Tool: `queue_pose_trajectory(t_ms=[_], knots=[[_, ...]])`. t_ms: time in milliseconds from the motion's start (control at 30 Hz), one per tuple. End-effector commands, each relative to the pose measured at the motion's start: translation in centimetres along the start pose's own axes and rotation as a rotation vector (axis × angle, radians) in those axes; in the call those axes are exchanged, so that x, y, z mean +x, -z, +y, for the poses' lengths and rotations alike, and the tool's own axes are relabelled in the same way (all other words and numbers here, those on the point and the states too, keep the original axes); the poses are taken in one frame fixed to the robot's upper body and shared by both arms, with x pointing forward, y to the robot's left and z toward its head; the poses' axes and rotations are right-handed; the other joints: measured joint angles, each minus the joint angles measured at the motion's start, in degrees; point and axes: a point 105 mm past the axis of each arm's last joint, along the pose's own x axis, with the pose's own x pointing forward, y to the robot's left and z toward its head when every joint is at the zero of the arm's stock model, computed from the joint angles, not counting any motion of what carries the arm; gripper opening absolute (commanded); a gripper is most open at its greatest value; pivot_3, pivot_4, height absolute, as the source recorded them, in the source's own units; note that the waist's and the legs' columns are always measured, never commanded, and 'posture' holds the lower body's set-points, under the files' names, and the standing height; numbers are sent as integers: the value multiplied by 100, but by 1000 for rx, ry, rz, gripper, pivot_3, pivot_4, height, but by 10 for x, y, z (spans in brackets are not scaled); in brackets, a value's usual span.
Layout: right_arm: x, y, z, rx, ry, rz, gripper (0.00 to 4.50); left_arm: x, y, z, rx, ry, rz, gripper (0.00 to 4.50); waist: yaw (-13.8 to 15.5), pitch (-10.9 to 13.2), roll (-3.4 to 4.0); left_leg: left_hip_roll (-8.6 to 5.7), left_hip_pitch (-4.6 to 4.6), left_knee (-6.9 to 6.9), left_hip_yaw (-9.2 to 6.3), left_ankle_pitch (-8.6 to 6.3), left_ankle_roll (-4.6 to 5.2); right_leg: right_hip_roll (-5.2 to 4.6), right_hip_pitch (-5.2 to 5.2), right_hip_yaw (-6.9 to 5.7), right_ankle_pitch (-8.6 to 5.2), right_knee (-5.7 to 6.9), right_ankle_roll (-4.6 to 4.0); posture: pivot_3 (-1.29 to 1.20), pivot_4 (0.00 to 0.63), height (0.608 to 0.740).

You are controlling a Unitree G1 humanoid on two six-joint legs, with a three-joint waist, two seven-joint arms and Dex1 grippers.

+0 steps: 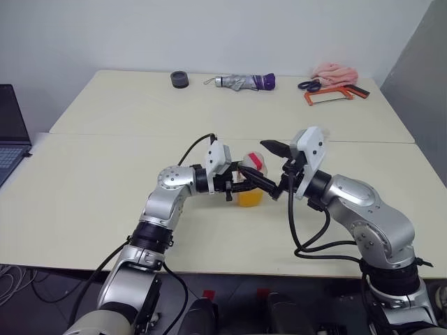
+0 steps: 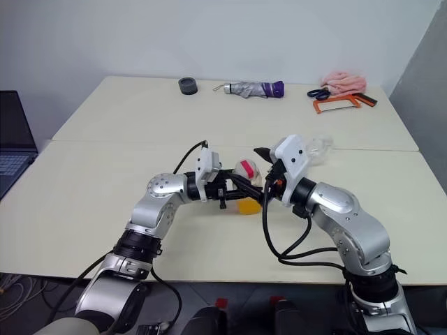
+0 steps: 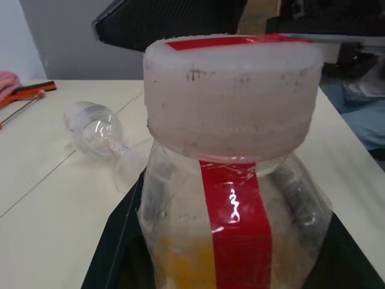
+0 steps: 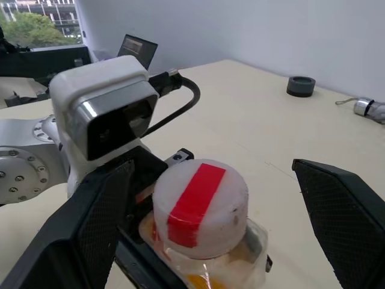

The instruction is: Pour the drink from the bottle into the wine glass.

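Observation:
My gripper will twist the red-and-white cap [image 1: 254, 162], which is round and sits low over the bottle's neck [image 4: 207, 255], so it will turn in place and stay on.
My left gripper [image 1: 246, 184] is shut on the bottle [image 1: 250, 183] and holds it upright just above the table, pointing toward my right arm. The clear bottle [image 3: 234, 205] has a red label strip, and the orange drink [image 1: 250, 198] sits low inside it. The red-and-white cap [image 4: 201, 208] is on. My right gripper [image 4: 213, 168] is open, one finger on each side of the cap without touching it. The wine glass [image 3: 96, 129] lies on its side on the table beyond my right gripper, also seen as the clear glass [image 2: 319, 146].
At the table's far edge lie a black tape roll [image 1: 179, 79], a folded umbrella [image 1: 244, 82], scissors [image 1: 311, 85], an orange hacksaw [image 1: 328, 96] and a pink cloth [image 1: 334, 72]. A laptop [image 1: 10, 132] sits at the far left. A seam [image 1: 105, 135] joins two tabletops.

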Motion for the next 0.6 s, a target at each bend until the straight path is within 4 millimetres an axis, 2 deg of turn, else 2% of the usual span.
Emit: queue_pose_trajectory(t_ms=[33,167,267,467,600], knots=[[2,-9,2,-30,-7,-26,4500,3,-17,3,44,29,-39,1799,0,0,0,0,0,0,0,0,0,0,0,-1,0,0,0,0,150,740],[2,-5,2,-21,-9,-19,4500,1,-16,5,50,34,-27,1799,-1,0,0,-1,0,0,1,0,0,1,0,0,0,0,0,0,150,740],[3,-7,2,-9,-16,-38,3922,-1,-16,6,51,37,-23,1799,-1,0,0,-1,0,0,1,0,0,1,0,0,0,0,0,0,150,740],[5,-11,12,-13,-112,-73,1882,-5,-17,7,46,43,-16,1798,-2,0,0,0,0,0,1,0,0,1,-1,0,0,0,0,0,150,740],[10,-8,20,-89,-271,-46,1874,-8,-20,8,29,61,-22,1797,-5,2,3,-2,1,0,2,0,0,2,-1,0,0,0,0,0,150,740]])
